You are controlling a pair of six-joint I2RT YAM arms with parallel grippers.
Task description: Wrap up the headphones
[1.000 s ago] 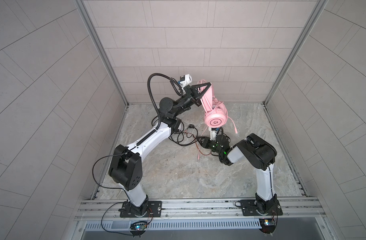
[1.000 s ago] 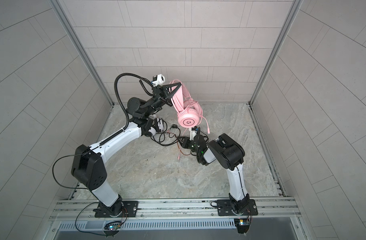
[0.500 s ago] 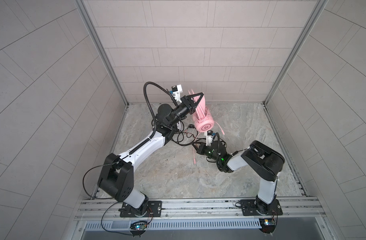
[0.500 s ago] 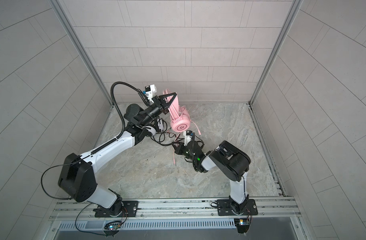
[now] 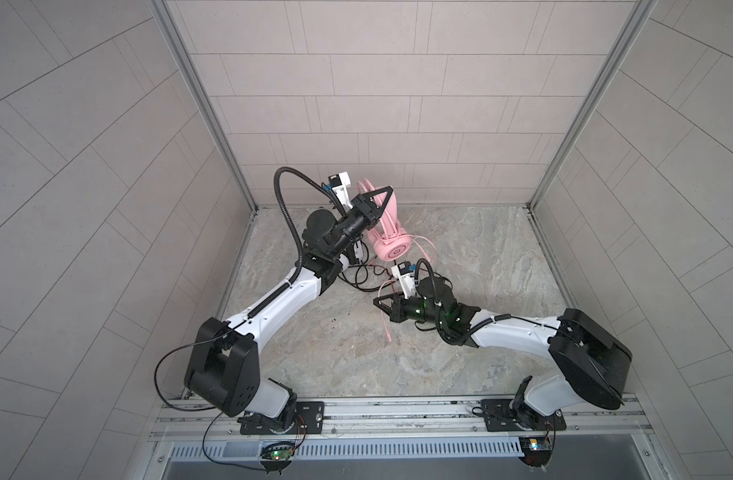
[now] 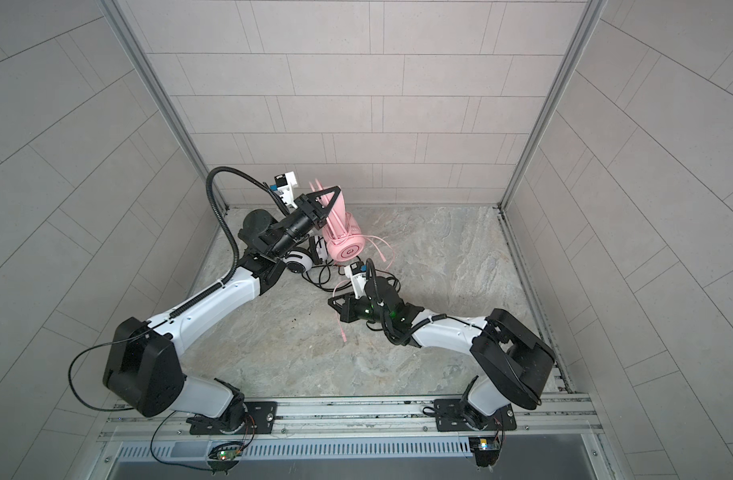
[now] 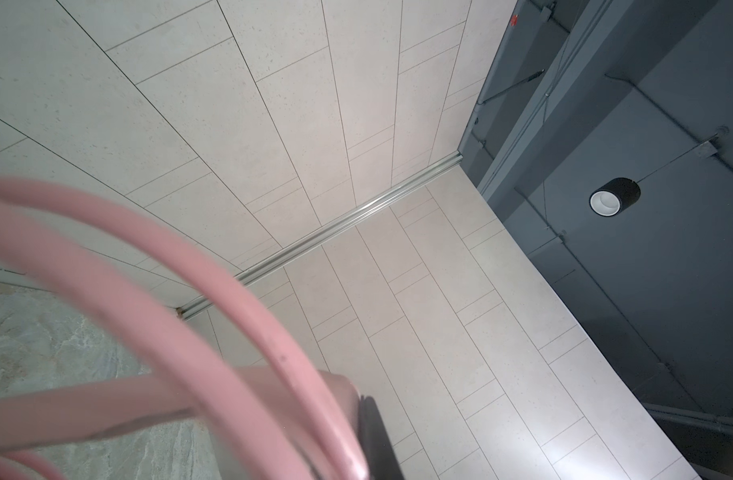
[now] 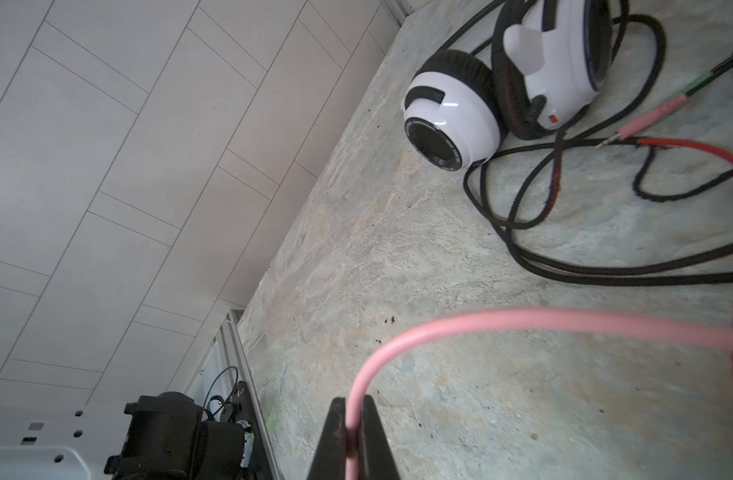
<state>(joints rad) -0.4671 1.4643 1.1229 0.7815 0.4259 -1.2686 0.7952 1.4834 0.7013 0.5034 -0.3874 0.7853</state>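
The pink cable [image 5: 387, 329] is in my right gripper in front of the pink headphones, so my right gripper should take the cable behind the ear cups [image 5: 394, 245] while my left gripper brings them back toward my base.
The pink headphones [image 5: 391, 245] [image 6: 348, 249] hang upright over the back of the table. My left gripper [image 5: 387, 192] [image 6: 335, 191] is shut on their headband [image 7: 248, 299], which lies against a black finger [image 7: 377, 440] in the left wrist view. Their pink cable [image 5: 385, 328] [image 8: 522, 322] loops down to the table's middle. There my right gripper [image 5: 377, 301] [image 6: 332, 301] [image 8: 351, 419] is shut on it, low over the table. The white-and-black headphones [image 6: 297, 261] [image 8: 452, 120] lie on the table under the left arm.
A tangle of black cable [image 8: 564, 257] with a red strand [image 8: 688, 145] and loose plugs [image 8: 647, 116] lies between the white headphones and my right gripper. Tiled walls [image 5: 356, 124] close the back and both sides. A metal rail [image 5: 398, 415] runs along the front.
My left arm has carried the pink headphones lower and to the left. My right gripper has slid left, closed on the pink cable, and its arm now reaches out lower.
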